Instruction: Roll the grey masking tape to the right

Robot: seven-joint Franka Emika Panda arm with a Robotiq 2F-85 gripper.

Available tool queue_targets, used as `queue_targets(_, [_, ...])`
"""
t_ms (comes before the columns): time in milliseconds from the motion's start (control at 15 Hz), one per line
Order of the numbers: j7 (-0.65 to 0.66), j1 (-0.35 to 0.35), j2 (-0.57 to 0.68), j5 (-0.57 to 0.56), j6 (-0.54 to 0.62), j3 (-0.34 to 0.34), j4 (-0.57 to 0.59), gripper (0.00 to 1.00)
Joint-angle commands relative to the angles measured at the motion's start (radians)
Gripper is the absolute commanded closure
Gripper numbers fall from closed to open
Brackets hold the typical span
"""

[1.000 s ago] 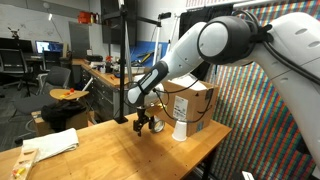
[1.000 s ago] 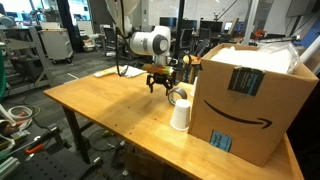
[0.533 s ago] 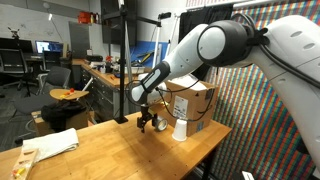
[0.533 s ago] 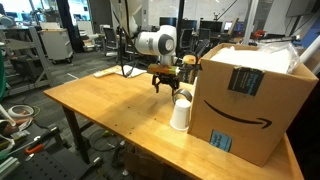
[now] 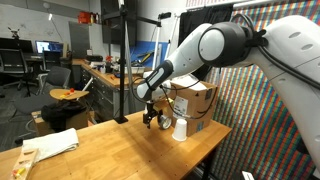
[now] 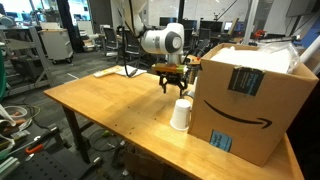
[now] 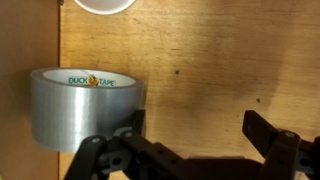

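Observation:
The grey masking tape (image 7: 86, 112) stands upright against the cardboard box, which stops it rolling further, so my gripper should quit pushing and retreat over the clear wood (image 7: 205, 95).
The grey duct tape (image 7: 85, 105) stands on its edge on the wooden table in the wrist view, at the left, with a "Duck Tape" label on its inner rim. My gripper (image 7: 195, 125) is open and empty. Its left finger rests against or right beside the roll's side, and the roll lies outside the jaws. In both exterior views the gripper (image 5: 152, 122) (image 6: 173, 88) hangs low over the table next to a white paper cup (image 6: 181, 114). The roll is visible beside the gripper in one of them.
A large cardboard box (image 6: 250, 100) stands just beyond the cup and also shows in an exterior view (image 5: 195, 100). The cup's rim shows at the top of the wrist view (image 7: 100, 4). A white cloth (image 5: 50, 145) lies at the wooden table's (image 6: 100, 110) far end.
The gripper has moved sideways along the table toward the cardboard box and cup, staying low and open.

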Motion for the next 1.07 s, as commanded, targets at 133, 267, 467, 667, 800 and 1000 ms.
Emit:
queue_targets(133, [0.0,-0.011,-0.023,-0.006,-0.032,-0.028,0.002,0.0])
queue_targets(267, [0.001,-0.001,-0.028,-0.011,-0.026,-0.025,-0.007,0.0])
queue_targets(467, [-0.01,0.009,-0.056,0.007,0.013,0.006,-0.049,0.0])
queue_targets(667, [-0.003,0.012,-0.028,0.007,0.012,0.014,-0.025,0.0])
queue_targets(800, [-0.003,0.026,-0.062,0.011,0.016,0.032,-0.057,0.0])
queue_targets(1000, [-0.002,0.035,-0.085,0.012,0.017,0.034,-0.08,0.0])
